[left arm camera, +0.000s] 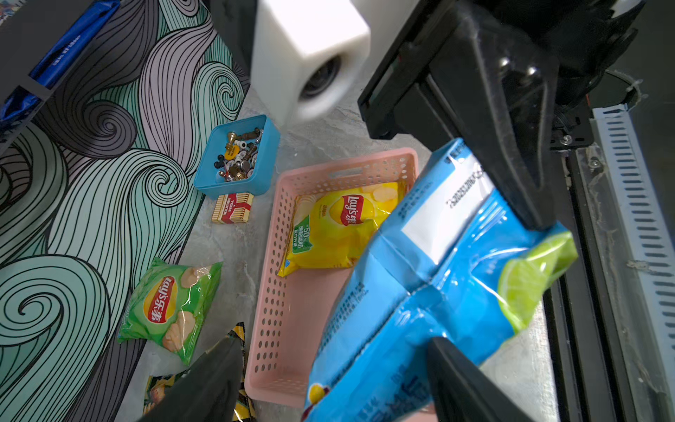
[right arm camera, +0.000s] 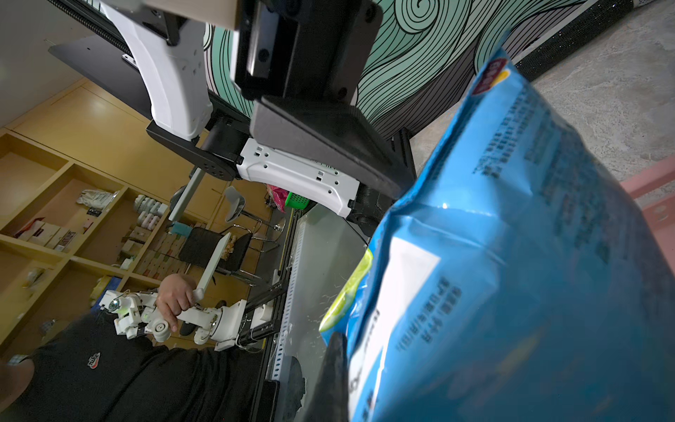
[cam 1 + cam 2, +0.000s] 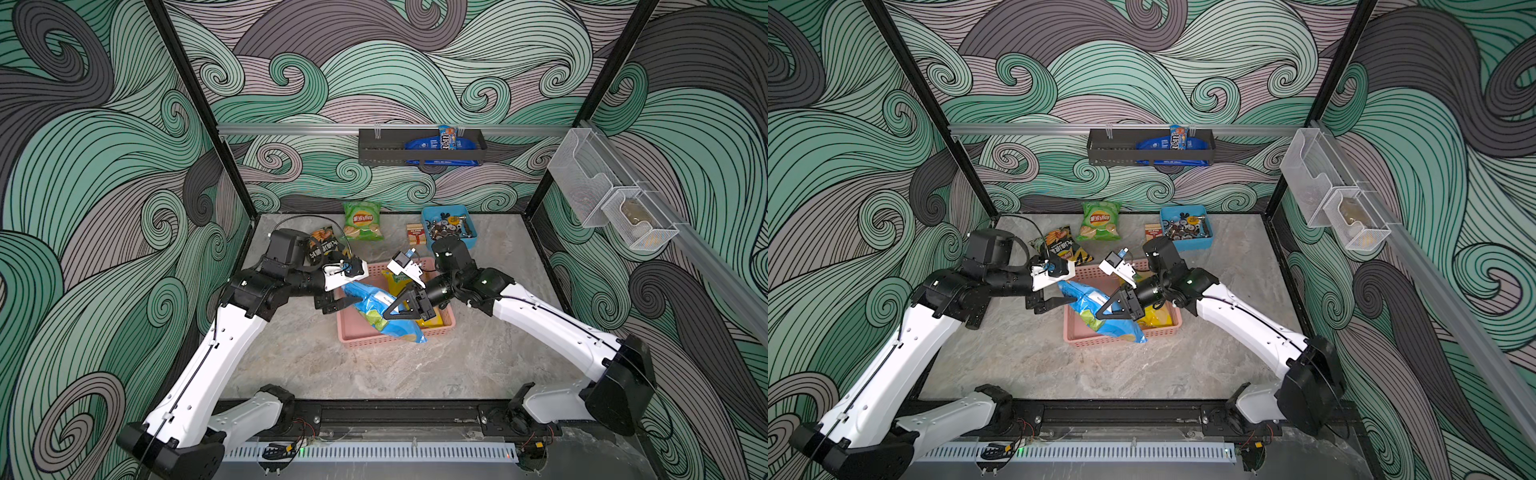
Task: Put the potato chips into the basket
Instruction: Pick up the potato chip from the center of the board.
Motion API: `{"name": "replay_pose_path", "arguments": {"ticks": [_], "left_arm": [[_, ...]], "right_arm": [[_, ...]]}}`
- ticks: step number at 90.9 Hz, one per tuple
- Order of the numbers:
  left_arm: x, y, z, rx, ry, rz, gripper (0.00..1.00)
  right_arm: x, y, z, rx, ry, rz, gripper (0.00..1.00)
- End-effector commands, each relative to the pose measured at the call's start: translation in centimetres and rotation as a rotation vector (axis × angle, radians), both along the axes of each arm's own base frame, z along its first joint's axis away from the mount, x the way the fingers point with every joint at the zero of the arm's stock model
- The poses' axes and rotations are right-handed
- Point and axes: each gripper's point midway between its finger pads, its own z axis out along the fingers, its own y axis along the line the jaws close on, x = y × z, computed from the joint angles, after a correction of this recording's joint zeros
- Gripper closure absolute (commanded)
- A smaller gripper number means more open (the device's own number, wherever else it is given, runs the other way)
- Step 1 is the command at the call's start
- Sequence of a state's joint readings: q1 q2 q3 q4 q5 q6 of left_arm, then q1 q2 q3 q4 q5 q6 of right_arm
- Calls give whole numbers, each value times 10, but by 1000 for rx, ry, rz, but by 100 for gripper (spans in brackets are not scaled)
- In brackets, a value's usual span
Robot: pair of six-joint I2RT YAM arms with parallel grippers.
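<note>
My left gripper should grab the bag's edge by the lime print and swing the bag into the basket, because the blue bag's lower end slants past the basket's front rim.
A blue potato chips bag hangs tilted over the pink basket, its lower end past the front rim. My right gripper is shut on the bag's edge near the lime print. My left gripper stands open around the bag's upper end, one finger touching it. A yellow bag lies inside the basket. The green bag and the black striped bag lie on the table behind the basket.
A blue tub of metal parts and a small red-and-cream box sit at the back right. A dark rack with a dark blue packet hangs on the back wall. Clear bins hang on the right rail.
</note>
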State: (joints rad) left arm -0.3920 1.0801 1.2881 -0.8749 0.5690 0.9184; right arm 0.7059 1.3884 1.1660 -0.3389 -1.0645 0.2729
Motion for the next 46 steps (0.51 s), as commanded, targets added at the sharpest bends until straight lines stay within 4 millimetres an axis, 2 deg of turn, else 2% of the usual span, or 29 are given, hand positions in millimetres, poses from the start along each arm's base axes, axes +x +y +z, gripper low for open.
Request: {"name": "replay_pose_path", "arguments": {"ticks": [1,21,36,46], "left_arm": [[1,-5,-2,15,-35,-18,22],[0,-12,-3,14,-51,-29,31],[-14,-12,-14,58,-20,-84,35],[-27,-7,-27,117,-25,-156,46]], "right_arm": [[-6,3,17,58,-43,46,100],[-5,4,17,58,-44,47,100],[-4,4,19,58,-50,41,100],[0,3,18,54,-51,29,100]]}}
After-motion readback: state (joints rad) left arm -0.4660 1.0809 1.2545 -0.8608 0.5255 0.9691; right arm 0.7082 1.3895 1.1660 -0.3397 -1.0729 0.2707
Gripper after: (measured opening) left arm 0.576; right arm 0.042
